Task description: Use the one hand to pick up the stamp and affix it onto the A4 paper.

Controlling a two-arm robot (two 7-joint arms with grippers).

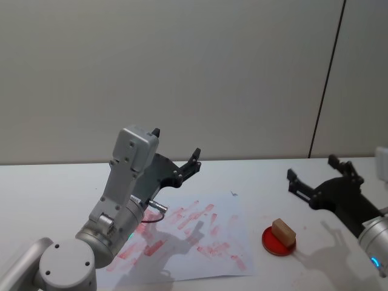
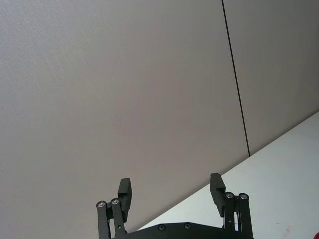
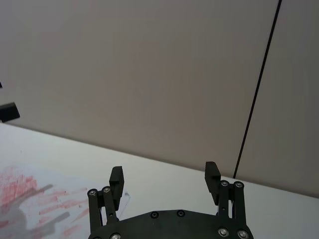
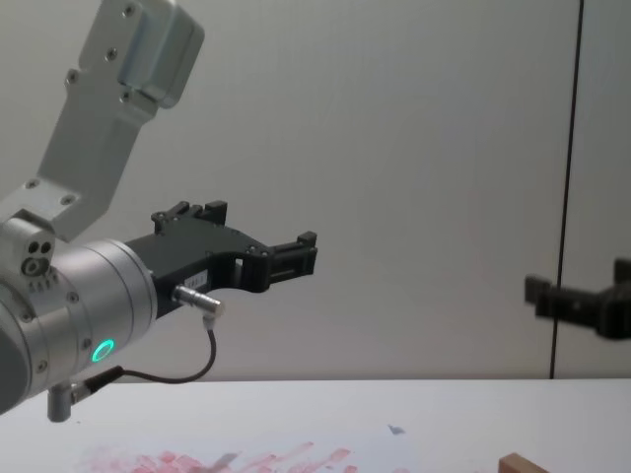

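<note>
I expect the paper (image 4: 286,459) to slip a little when I press the stamp onto it, because one corner of the A4 paper (image 4: 396,430) curls up loose.
The stamp (image 1: 283,230), a small light-brown wooden block, rests on a round red ink pad (image 1: 277,242) at the right of the white table; its top corner shows in the chest view (image 4: 523,463). The A4 paper (image 1: 200,239), covered with red-pink prints, lies flat left of the pad and shows in the right wrist view (image 3: 30,196). My right gripper (image 1: 311,170) hovers open and empty above and slightly behind the stamp, well clear of it (image 3: 164,179). My left gripper (image 1: 177,145) is raised open over the paper's far left part (image 4: 296,258) (image 2: 171,191).
The white table (image 1: 339,267) meets a plain grey wall (image 1: 182,73) with a dark vertical seam at the right. The left arm's silver forearm (image 1: 115,212) with a teal light and a thin cable hangs over the paper's left side.
</note>
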